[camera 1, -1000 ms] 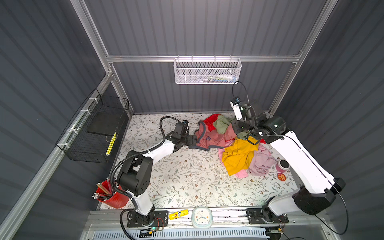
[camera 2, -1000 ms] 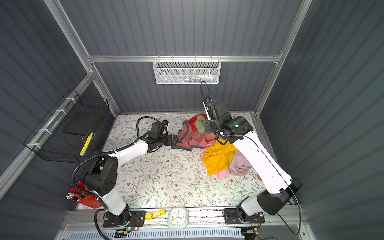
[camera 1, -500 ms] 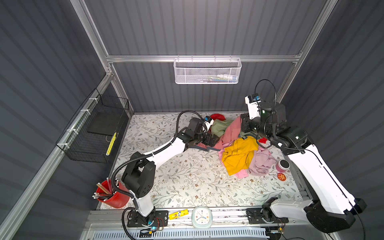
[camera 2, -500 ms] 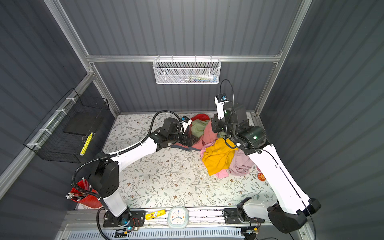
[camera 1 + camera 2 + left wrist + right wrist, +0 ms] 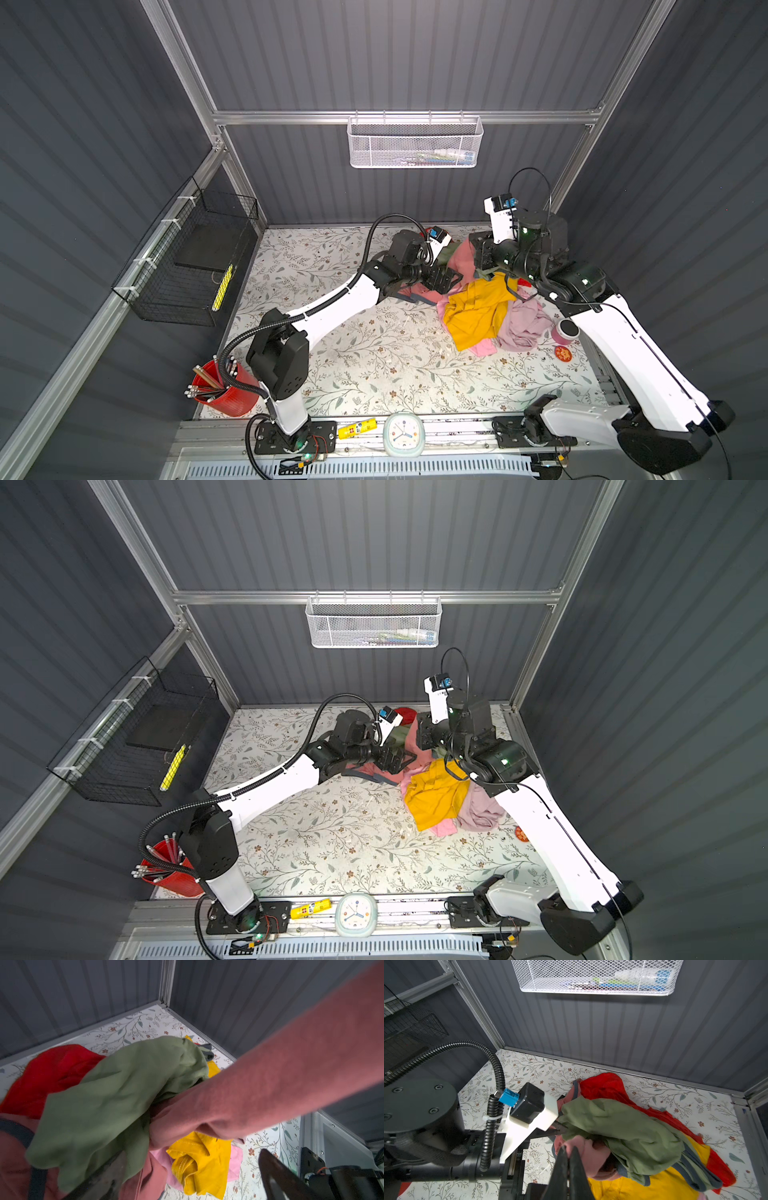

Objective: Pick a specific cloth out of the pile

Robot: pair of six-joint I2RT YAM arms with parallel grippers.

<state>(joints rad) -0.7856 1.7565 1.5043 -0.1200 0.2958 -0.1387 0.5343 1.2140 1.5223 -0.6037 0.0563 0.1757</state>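
Note:
My left gripper should take the cloth [image 5: 461, 260] and pull it out while my right gripper keeps the pile steady, because the olive green garment lies across the cloth's lower part [image 5: 156, 1120].
The cloth [image 5: 291, 1074], dusty salmon-pink with grey-blue trim, is stretched taut up out of the pile [image 5: 473, 316]. My right gripper [image 5: 569, 1151] is shut on a fold of the cloth [image 5: 591, 1153] and holds it raised at the back of the pile, seen in both top views [image 5: 478, 254] [image 5: 424, 734]. My left gripper [image 5: 187, 1178] is open, pushed into the pile's left side [image 5: 446, 278]. One of its fingers [image 5: 104, 1178] is over the olive green garment [image 5: 116, 1095]. Red cloth [image 5: 608, 1086] lies behind and yellow cloth [image 5: 203, 1163] below.
A lilac-pink garment [image 5: 523, 324] lies at the pile's right, with a small pink pot [image 5: 565, 332] and a red disc [image 5: 563, 354] beside it. A red pencil cup [image 5: 224, 390] stands front left. A black wire basket [image 5: 195, 257] and a white mesh basket [image 5: 415, 141] hang on the walls.
My left gripper has moved right, from beside the cloth's spread edge into the pile. My right arm has shifted right, drawing the cloth up into a narrow taut band.

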